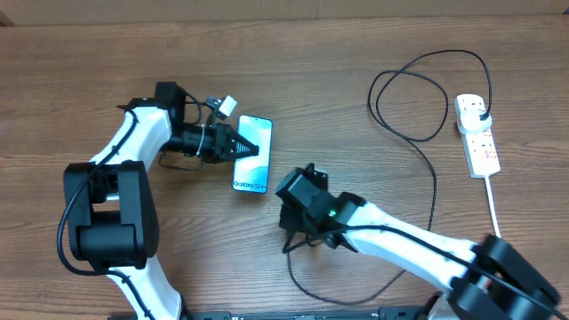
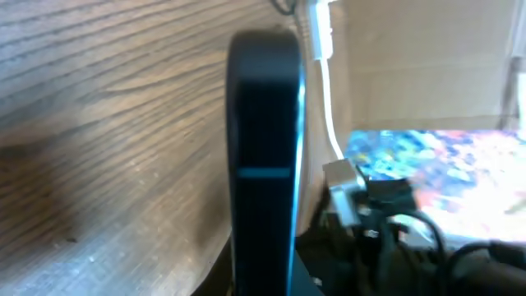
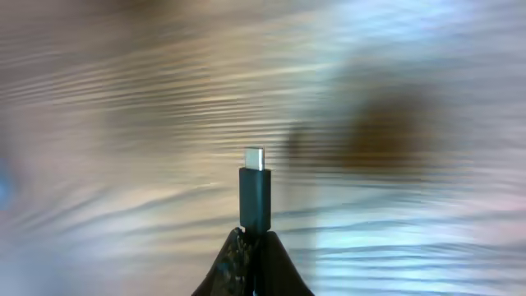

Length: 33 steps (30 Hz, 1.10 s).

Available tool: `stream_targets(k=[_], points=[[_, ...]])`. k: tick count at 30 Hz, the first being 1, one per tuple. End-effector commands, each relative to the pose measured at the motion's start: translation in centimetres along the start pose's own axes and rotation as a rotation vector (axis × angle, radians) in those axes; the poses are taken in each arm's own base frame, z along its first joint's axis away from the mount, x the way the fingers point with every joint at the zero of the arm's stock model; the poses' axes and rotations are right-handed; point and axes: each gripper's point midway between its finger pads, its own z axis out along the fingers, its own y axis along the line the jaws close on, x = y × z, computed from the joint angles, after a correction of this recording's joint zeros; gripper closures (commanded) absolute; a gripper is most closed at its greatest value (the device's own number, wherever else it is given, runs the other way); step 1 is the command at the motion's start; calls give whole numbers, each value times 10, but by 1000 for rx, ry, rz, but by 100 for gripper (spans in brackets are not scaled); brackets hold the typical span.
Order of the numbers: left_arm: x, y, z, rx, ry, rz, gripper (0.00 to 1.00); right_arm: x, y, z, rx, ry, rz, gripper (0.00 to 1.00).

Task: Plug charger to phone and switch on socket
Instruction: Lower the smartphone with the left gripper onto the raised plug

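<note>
The connector's metal tip (image 3: pixel 255 159) is pointing at the wooden table. Next, my right gripper turns the connector toward the phone's lower end (image 1: pixel 250 188) before it plugs the connector in.
My left gripper holds the phone (image 1: pixel 252 160) up above the wooden table with its screen lit, showing "Galaxy" text. My left gripper (image 1: pixel 249 145) is shut on it; in the left wrist view the phone (image 2: pixel 263 148) shows edge-on between my jaws (image 2: pixel 263 284). My right gripper (image 1: pixel 290 187) is just right of the phone's lower end, shut on the charger's connector (image 3: pixel 254 193), whose metal tip sticks out past the fingertips (image 3: pixel 253 245). The black charger cable (image 1: pixel 434 191) loops across the table to its plug (image 1: pixel 480 112) in the white socket (image 1: pixel 480 142) at the far right.
The socket's white cord (image 1: pixel 494 209) runs toward the front edge. Slack charger cable lies in a loop at the back right (image 1: pixel 409 89) and near the front (image 1: pixel 342 298). The right arm (image 2: pixel 386 222) shows blurred behind the phone in the left wrist view.
</note>
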Motion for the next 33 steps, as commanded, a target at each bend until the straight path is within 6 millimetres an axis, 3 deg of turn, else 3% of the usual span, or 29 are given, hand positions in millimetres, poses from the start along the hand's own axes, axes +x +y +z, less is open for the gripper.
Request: stream_targets(k=[1, 5, 12, 14, 19, 27, 33], points=[[-7, -29, -16, 161, -90, 142, 96, 15, 51, -32, -273, 94, -203, 96], [-7, -29, -22, 201, -125, 142, 96, 37, 70, -35, -395, 156, -285, 96], [-9, -30, -27, 221, -148, 136, 96, 56, 94, -37, -727, 64, -389, 96], [-10, -33, -28, 237, -155, 135, 96, 53, 94, -41, -798, -7, -389, 96], [-10, -37, -28, 264, -158, 104, 96, 25, 69, -29, -724, -165, -196, 96], [-9, -39, -25, 275, -133, -9, 96, 12, 69, -30, -706, -232, -168, 96], [-8, -43, -17, 281, -106, -39, 96, 3, 80, -43, -767, -283, -164, 96]])
